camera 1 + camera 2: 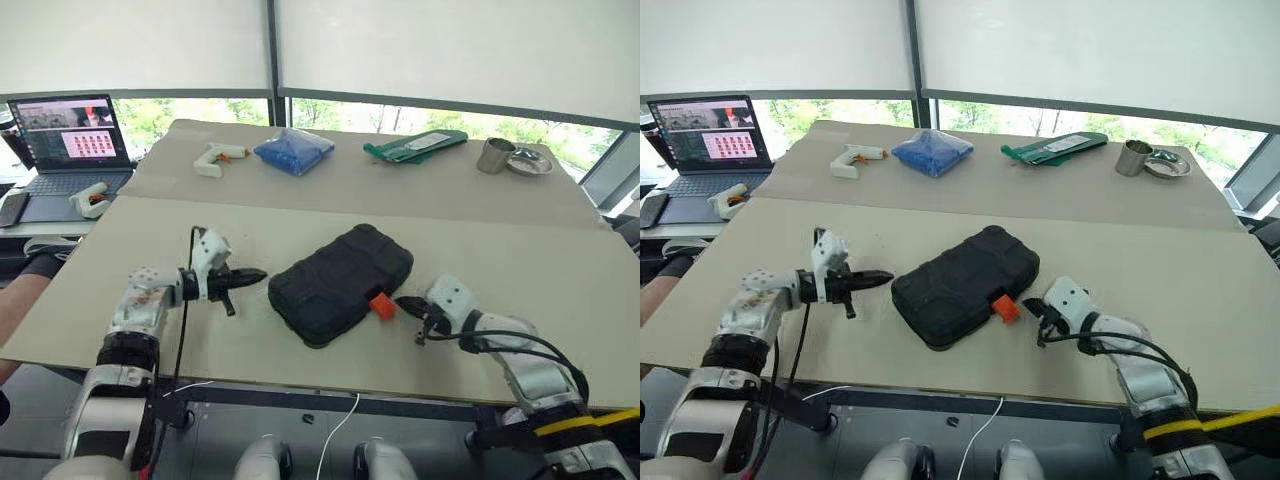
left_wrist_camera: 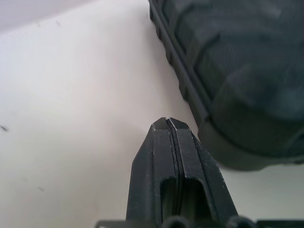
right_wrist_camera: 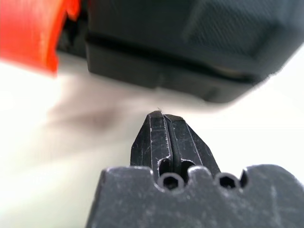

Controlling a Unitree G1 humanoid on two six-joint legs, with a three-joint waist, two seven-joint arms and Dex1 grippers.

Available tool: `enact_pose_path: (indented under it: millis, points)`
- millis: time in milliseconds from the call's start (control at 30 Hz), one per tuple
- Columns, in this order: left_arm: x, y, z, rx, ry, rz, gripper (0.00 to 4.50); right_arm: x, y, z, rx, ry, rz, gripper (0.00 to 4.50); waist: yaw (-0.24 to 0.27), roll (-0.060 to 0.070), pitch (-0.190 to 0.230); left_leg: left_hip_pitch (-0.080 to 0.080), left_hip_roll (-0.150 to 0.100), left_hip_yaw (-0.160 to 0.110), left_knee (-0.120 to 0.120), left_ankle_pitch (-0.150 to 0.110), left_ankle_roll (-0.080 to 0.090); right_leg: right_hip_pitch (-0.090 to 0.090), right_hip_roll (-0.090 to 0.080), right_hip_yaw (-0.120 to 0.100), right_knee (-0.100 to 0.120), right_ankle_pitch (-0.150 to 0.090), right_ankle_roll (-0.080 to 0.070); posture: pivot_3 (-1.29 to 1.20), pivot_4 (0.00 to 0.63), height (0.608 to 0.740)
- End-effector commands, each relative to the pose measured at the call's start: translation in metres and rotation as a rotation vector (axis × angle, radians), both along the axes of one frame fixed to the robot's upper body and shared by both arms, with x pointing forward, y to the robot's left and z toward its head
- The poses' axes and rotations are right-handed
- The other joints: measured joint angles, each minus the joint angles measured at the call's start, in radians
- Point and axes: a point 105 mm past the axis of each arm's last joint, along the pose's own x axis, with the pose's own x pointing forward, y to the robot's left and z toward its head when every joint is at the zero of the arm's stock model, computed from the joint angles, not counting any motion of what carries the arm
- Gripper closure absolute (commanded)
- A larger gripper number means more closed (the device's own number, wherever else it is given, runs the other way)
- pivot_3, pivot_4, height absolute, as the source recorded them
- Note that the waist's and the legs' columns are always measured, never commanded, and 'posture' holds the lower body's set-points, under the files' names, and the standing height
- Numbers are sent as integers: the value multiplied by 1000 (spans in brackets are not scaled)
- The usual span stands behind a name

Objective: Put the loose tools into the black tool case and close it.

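My right gripper needs to back away and face the orange latch [image 1: 382, 306] while my left gripper holds the case's lid [image 1: 328, 284], because my right gripper's fingers point past the latch.
The black tool case [image 1: 342, 283] lies closed on the beige table, its lid down and its orange latch [image 1: 381, 306] sticking out toward the near right. My left gripper [image 1: 254, 275] is shut and empty, its tip just left of the case's left corner, a small gap between them. My right gripper [image 1: 404, 302] is shut too, holding nothing, its tip just right of the latch. In the left wrist view the case's ribbed edge [image 2: 228, 71] is close ahead of the closed fingers [image 2: 171, 156]. The right wrist view has the latch [image 3: 28, 33] and the case's side [image 3: 180, 52] close in front.
A white glue gun [image 1: 215, 158], a blue bag [image 1: 294, 150], a green packet [image 1: 415, 146], a metal cup [image 1: 494, 156] and a small dish [image 1: 528, 165] sit along the far table. A laptop [image 1: 72, 140] stands at the far left.
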Motion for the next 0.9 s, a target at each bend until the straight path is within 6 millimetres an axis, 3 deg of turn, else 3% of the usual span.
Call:
enact_pose_path:
  millis: [33,133,200,333,433,500,600,633,900]
  points:
    - [-6,-44,28,-38,-64,-175,4471,-16,1,16,47,-55,24,4500,4,0,0,0,0,0,0,0,0,0,0,0,0,0,0,0,150,739]
    - [-9,-85,36,-74,-94,-283,4471,-35,5,15,65,-63,45,4500,10,0,0,0,-1,0,0,0,1,1,0,0,-1,-1,1,0,150,739]
    - [-10,-102,37,-90,-96,-311,4471,-43,8,17,74,-71,57,4500,8,0,0,0,-1,0,0,-1,1,2,0,0,-1,-1,1,0,150,739]
    - [-14,-136,1,28,-49,-366,4471,-55,18,28,120,-112,68,4500,-2,0,0,1,-1,0,1,0,1,1,2,1,0,-1,1,0,150,739]
    - [-12,-132,-39,200,25,-322,4471,-58,27,40,172,-133,75,4500,-4,0,0,2,0,-2,0,0,-1,1,3,1,0,-2,3,0,150,739]
    - [-12,-129,-55,241,63,-287,4471,-58,31,43,179,-136,79,4500,-3,3,-2,8,0,-3,0,0,-1,8,3,1,-1,-4,4,0,150,739]
    - [-12,-129,-59,210,96,-250,4471,-54,34,44,180,-130,80,4500,-3,6,-8,15,1,-3,-1,-1,-2,10,1,1,-2,-8,0,0,150,739]
    - [-13,-130,-58,196,103,-246,4471,-52,35,43,180,-123,79,4500,-4,7,-9,16,1,-3,-1,-5,-9,11,0,1,-2,-8,0,0,150,739]
    - [-13,-126,-55,177,103,-217,4471,-38,40,26,116,-91,94,4500,-5,10,-13,16,1,-3,-1,-5,-8,10,0,1,-2,-8,-1,0,150,739]
